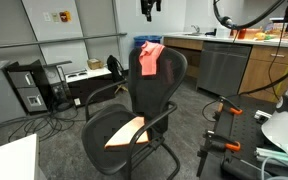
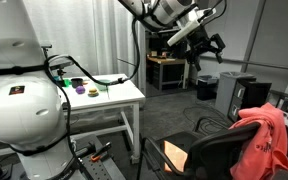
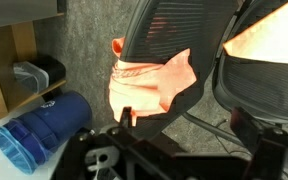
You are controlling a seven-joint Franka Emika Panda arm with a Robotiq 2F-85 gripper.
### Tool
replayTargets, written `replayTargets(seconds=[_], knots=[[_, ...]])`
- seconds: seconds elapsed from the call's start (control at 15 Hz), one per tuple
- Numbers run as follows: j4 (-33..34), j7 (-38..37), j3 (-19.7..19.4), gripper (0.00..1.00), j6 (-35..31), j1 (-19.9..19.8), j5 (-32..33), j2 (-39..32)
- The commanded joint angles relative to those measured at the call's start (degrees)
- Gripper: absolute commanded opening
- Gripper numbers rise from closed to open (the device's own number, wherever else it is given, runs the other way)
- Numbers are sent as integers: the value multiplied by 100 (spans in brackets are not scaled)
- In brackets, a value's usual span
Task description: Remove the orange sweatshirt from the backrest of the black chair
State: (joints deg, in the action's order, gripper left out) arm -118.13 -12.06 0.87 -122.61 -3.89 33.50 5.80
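Observation:
The orange sweatshirt (image 1: 149,61) hangs over the top of the backrest, and my gripper's spread fingers can get to it from above. I should now go down toward its upper fold (image 2: 265,113) until the fingers have cloth between them.
An orange sweatshirt (image 1: 151,58) hangs over the top of the backrest of a black mesh chair (image 1: 169,85). It also shows in both other views, at the right edge of an exterior view (image 2: 265,138) and in the middle of the wrist view (image 3: 149,80). The chair's backrest (image 3: 179,30) lies below the wrist camera. My gripper (image 2: 206,45) is open and empty, high above the chair and well apart from the sweatshirt. It sits at the top edge of an exterior view (image 1: 149,8). In the wrist view its two fingers (image 3: 184,125) stand wide apart.
The chair seat (image 1: 124,132) carries a bright orange patch. A white table (image 2: 104,95) with small items stands by the robot base (image 2: 24,110). A blue bin (image 3: 44,130), a computer tower (image 1: 29,88), a counter with cabinets (image 1: 234,60) and tripod legs (image 1: 224,125) surround the chair.

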Motion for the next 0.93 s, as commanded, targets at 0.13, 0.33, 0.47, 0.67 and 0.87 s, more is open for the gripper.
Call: replayTargets(seconds=[0.13,0.33,0.47,0.67,0.87], knots=[[728,-99,-242,100,-104,-32,133,-937],[1099,-121,-396,100,-135,0,217,-1425],[1362,-117,-489,100,-124,33,267,-1756],[1727,-133,-625,100,-127,73,446,-2253],[2065,-188,-747,100,-107,110,662,-2745]])
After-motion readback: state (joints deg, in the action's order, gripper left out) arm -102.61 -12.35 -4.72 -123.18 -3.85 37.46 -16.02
